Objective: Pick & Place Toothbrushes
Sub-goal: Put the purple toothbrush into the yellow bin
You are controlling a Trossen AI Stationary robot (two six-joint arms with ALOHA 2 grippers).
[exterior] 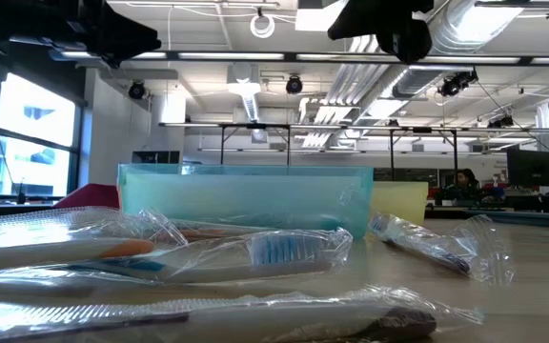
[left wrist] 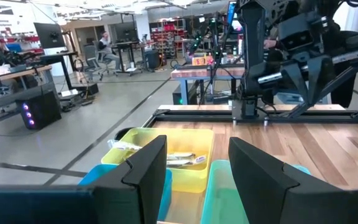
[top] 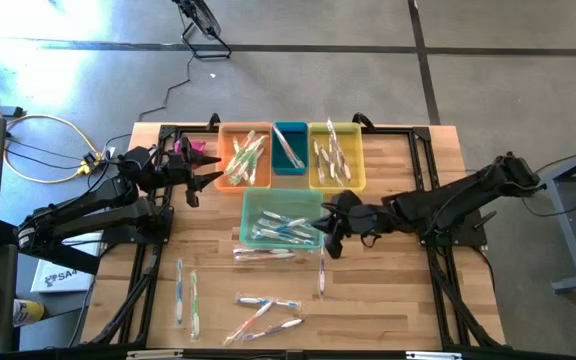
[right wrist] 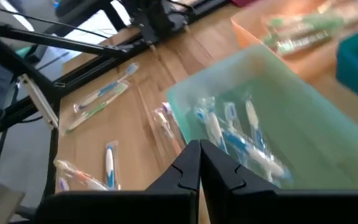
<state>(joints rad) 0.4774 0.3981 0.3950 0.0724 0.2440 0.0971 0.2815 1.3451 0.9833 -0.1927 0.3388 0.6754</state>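
I can see that the lone purple toothbrush [top: 322, 268] lies apart from the crossed toothbrushes. I should keep my right gripper moving toward its handle [top: 322, 283] until the fingers can open around it.
Several wrapped toothbrushes lie loose on the near half of the table [top: 268, 302], [right wrist: 98, 96], [exterior: 255, 252]. More lie inside the pale green bin [top: 280, 218], [right wrist: 272, 124], the orange bin [top: 243, 155] and the yellow bin [top: 336, 155], [left wrist: 166, 155]. My right gripper [top: 328, 240], [right wrist: 199, 155] hovers shut and holding nothing above the green bin's near right corner, slanting down. My left gripper [top: 208, 172], [left wrist: 197, 146] waits open and level at the table's far left, beside the orange bin, holding nothing.
A dark teal bin [top: 289, 148] stands between the orange and yellow bins at the far edge. A black frame [top: 428, 180] runs round the table's edges. Bare wood shows at the near right [top: 398, 300]. Cables lie on the floor at the far left [top: 48, 140].
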